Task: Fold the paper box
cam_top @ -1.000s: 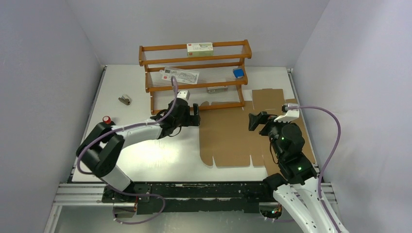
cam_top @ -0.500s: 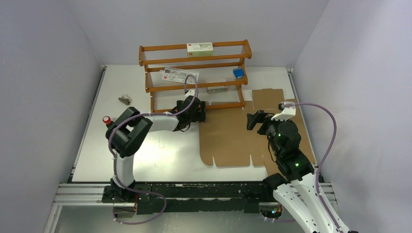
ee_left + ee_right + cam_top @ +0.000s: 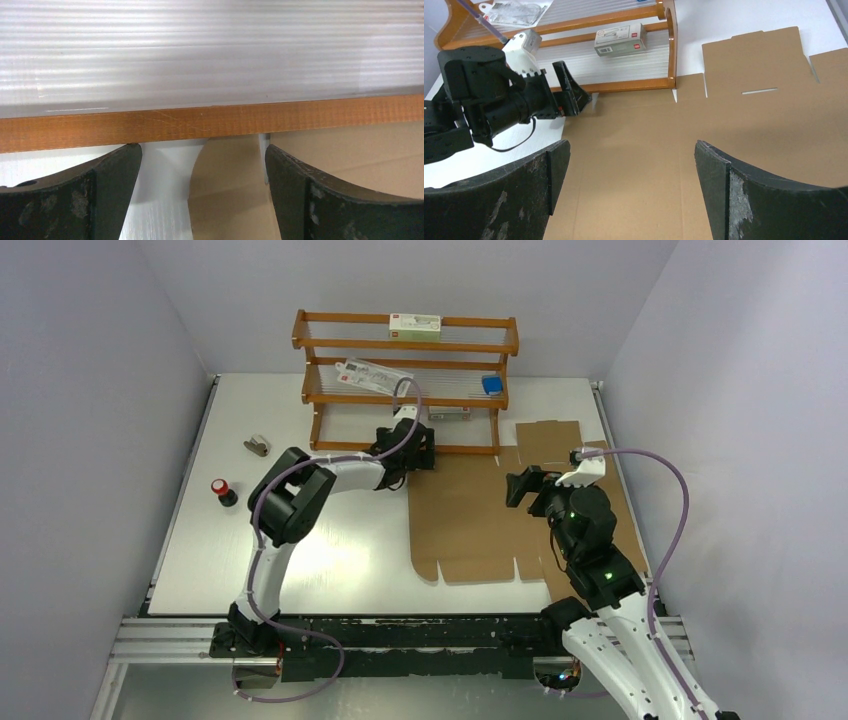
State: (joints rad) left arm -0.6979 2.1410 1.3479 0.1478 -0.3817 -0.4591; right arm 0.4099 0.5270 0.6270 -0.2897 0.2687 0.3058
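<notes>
The robot's left gripper and right gripper should push the rack out of the way before they fold the paper box's side edge (image 3: 411, 508), because the rack's bottom bar (image 3: 464, 450) lies over the paper box's far flaps.
The paper box (image 3: 470, 515) is a flat brown die-cut cardboard sheet lying on the white table, right of centre. Its far left corner reaches the foot of a wooden rack (image 3: 405, 390). My left gripper (image 3: 425, 448) is open at that corner, its fingertips against the rack's bottom rail (image 3: 200, 122). A rounded cardboard flap (image 3: 230, 190) lies between the fingers (image 3: 115, 175), not held. My right gripper (image 3: 520, 485) hovers open over the middle of the sheet (image 3: 634, 150), nothing between its fingers. The right wrist view also shows the left gripper (image 3: 574, 95).
The rack carries a white box (image 3: 414, 326) on top, a bagged sheet (image 3: 372, 375), a blue item (image 3: 490, 387) and a small grey box (image 3: 619, 39) on its shelves. A small grey object (image 3: 258, 445) and a red-capped black item (image 3: 221, 490) lie on the left of the table.
The left arm has stretched further back and to the right, reaching the rack's bottom rail. The rack has shifted and turned toward the back wall. The right gripper has barely moved.
</notes>
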